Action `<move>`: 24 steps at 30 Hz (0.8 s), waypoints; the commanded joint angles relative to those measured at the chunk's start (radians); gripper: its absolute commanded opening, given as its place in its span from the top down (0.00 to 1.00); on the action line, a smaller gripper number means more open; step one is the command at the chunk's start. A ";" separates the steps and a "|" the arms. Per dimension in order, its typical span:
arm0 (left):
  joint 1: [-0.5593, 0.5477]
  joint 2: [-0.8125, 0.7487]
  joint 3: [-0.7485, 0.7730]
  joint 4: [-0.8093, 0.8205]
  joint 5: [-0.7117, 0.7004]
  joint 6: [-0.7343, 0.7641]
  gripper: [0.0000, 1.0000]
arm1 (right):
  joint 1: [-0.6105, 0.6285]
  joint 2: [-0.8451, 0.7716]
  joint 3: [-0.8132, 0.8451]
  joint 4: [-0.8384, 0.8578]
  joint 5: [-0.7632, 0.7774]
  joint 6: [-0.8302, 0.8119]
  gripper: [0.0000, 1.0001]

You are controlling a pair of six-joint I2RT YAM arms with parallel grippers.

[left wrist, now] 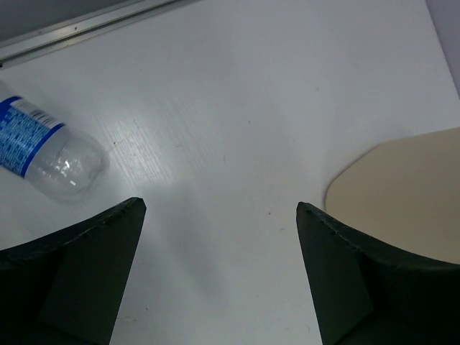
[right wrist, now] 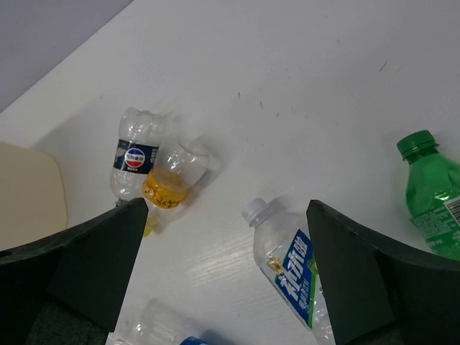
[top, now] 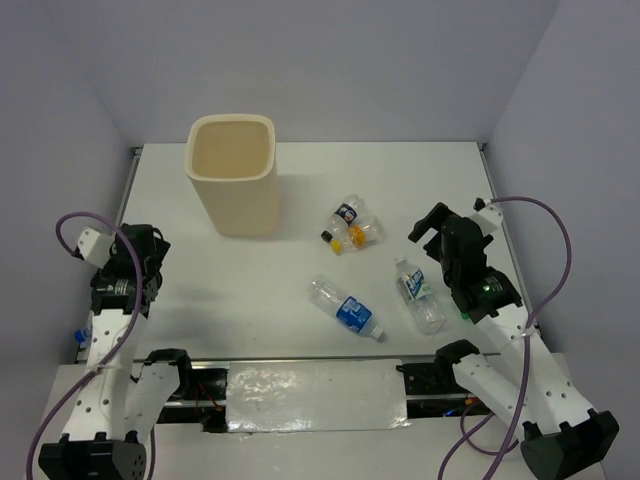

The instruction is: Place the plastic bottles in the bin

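Note:
My left gripper should keep going toward the clear bottle [left wrist: 66, 162] near the metal rail, because it is lying clear of other bottles, and then close across its blue label [left wrist: 26, 135].
The cream bin [top: 232, 180] stands upright at the back left of the table; its side wall also shows in the left wrist view [left wrist: 402, 190] and the right wrist view [right wrist: 29, 194]. A clear bottle with a blue label [top: 345, 306] lies mid-table and shows in the left wrist view [left wrist: 43, 151]. A clear bottle with a blue-green label [top: 418, 293] lies below my right gripper [right wrist: 295, 277]. A dark-labelled small bottle [right wrist: 134, 154] and an orange-yellow one [right wrist: 172, 180] lie together [top: 352, 226]. A green soda bottle [right wrist: 435, 198] lies at the right. My left gripper [top: 152, 258] [left wrist: 219, 207] and right gripper [top: 445, 225] [right wrist: 226, 207] are open and empty.
The table's metal edge rail [left wrist: 79, 29] runs along the top of the left wrist view. Grey walls enclose the table at the back and sides. Cables loop beside both arms.

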 commanded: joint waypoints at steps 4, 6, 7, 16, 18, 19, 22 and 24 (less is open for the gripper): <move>0.049 0.113 0.045 -0.125 -0.072 -0.183 0.01 | -0.003 -0.017 -0.020 0.102 0.001 -0.036 0.00; 0.080 0.145 0.048 -0.159 -0.072 -0.203 0.01 | -0.001 0.021 -0.003 0.082 -0.001 -0.039 0.00; 0.123 0.152 0.042 -0.165 -0.066 -0.227 0.01 | -0.003 0.037 0.005 0.074 0.004 -0.041 0.00; 0.395 0.165 -0.109 -0.005 0.015 -0.234 0.01 | -0.005 0.192 0.051 0.070 -0.097 -0.128 0.00; 0.427 0.210 -0.113 0.011 0.029 -0.226 0.01 | -0.005 0.201 0.042 0.100 -0.117 -0.142 0.00; 0.447 0.227 -0.130 0.037 0.038 -0.223 0.01 | -0.006 0.212 0.042 0.108 -0.140 -0.148 0.00; 0.554 0.285 -0.173 0.122 0.121 -0.182 0.01 | -0.005 0.228 0.062 0.120 -0.172 -0.188 0.00; 0.606 0.331 -0.185 0.241 0.199 -0.143 0.01 | -0.005 0.241 0.069 0.123 -0.191 -0.214 0.00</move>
